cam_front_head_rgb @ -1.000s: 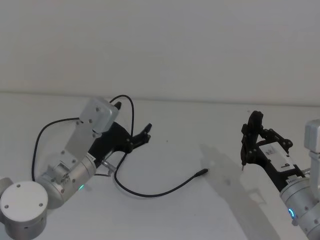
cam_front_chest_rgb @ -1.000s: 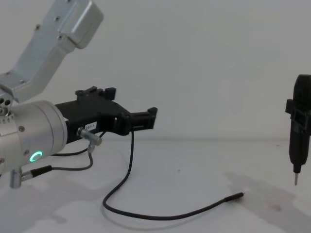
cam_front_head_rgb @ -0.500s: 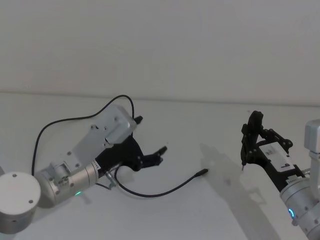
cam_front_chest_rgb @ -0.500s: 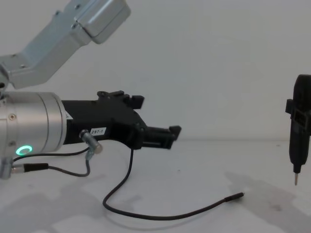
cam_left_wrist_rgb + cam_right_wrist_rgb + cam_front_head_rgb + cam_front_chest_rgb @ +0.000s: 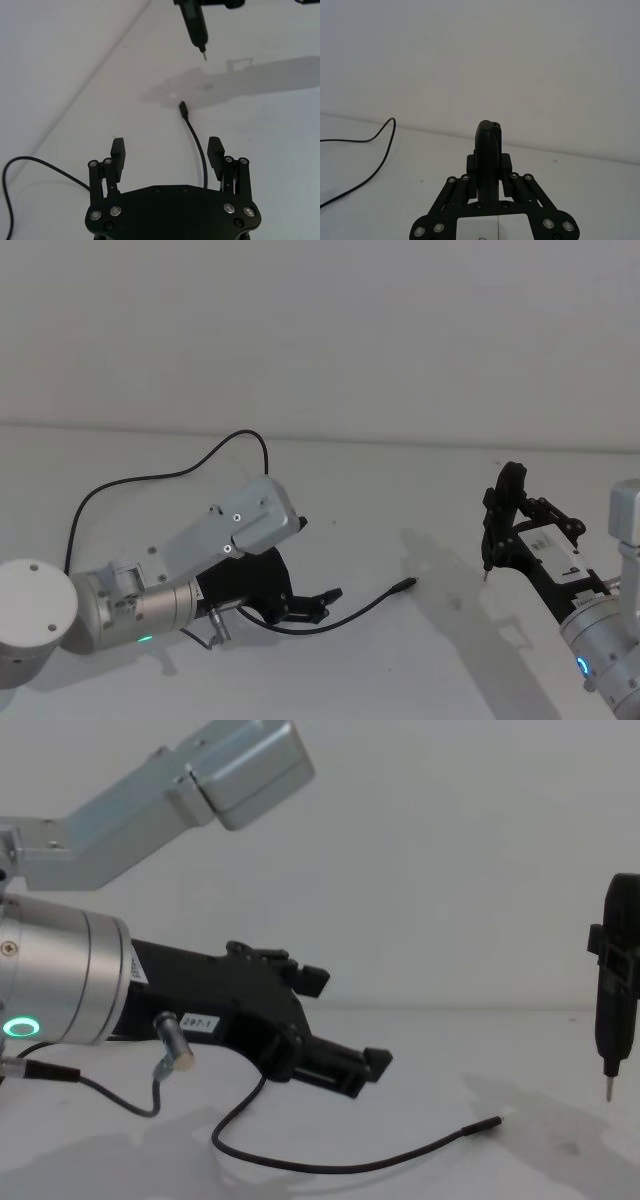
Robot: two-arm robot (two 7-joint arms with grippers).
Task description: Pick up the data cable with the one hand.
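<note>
The slim plug (image 5: 484,1126) will stick out in front and barely sag when I lift the cable, because the data cable's front part (image 5: 402,1158) holds a smooth, gentle curve.
The data cable (image 5: 350,618) is a thin black cord lying on the white table; it loops back behind my left arm and ends in a slim plug (image 5: 404,585). My left gripper (image 5: 322,600), black with a white label, hangs open just above the cord's front stretch. In the left wrist view the data cable (image 5: 198,145) runs between the spread fingers (image 5: 216,151), close to one of them, and nothing is gripped. From the chest, the left gripper (image 5: 362,1068) tilts down over the data cable (image 5: 330,1166). My right gripper (image 5: 515,528) stays parked at the right.
The right gripper (image 5: 489,176) is shut on a black pen-like tool (image 5: 489,142) whose thin metal tip (image 5: 608,1092) points down at the table, to the right of the plug (image 5: 486,1124). A faint stain marks the table near the plug.
My left gripper has swung right and dropped lower, from beside the cable's rear loop to just over its front stretch. The cable and the right arm have not moved.
</note>
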